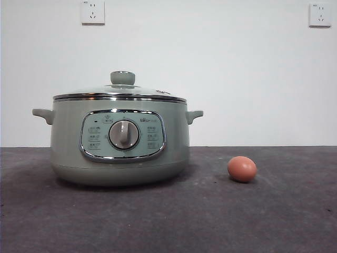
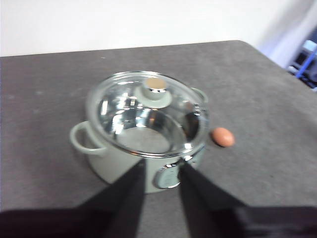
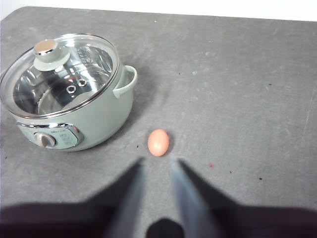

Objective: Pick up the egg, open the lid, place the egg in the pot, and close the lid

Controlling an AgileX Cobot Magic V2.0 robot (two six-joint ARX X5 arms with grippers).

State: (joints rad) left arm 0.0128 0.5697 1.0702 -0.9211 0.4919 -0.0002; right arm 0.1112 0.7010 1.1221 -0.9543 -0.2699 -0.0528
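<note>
My gripper will lift the glass lid (image 1: 95,90) off whole and leave the pot standing, because an unbroken metal rim (image 1: 120,97) runs all around the lid.
The pale green pot (image 1: 120,158) stands left of centre on the dark table, its dial facing the front. The glass lid (image 1: 84,93) with its green knob sits shut on it. The brown egg (image 1: 242,169) lies on the table to the pot's right, apart from it. No arm shows in the front view. My left gripper (image 2: 162,164) is nearly closed and empty, above and in front of the pot (image 2: 111,166) and lid (image 2: 148,119); the egg (image 2: 223,137) is off to the side. My right gripper (image 3: 157,162) is nearly closed and empty, held high above the table, well short of the egg (image 3: 158,142).
The dark grey felt-like table (image 1: 210,221) runs back to a white wall with two sockets (image 1: 92,11) (image 1: 320,14). In the left wrist view the table's far corner (image 2: 247,47) shows, with blue furniture beyond it.
</note>
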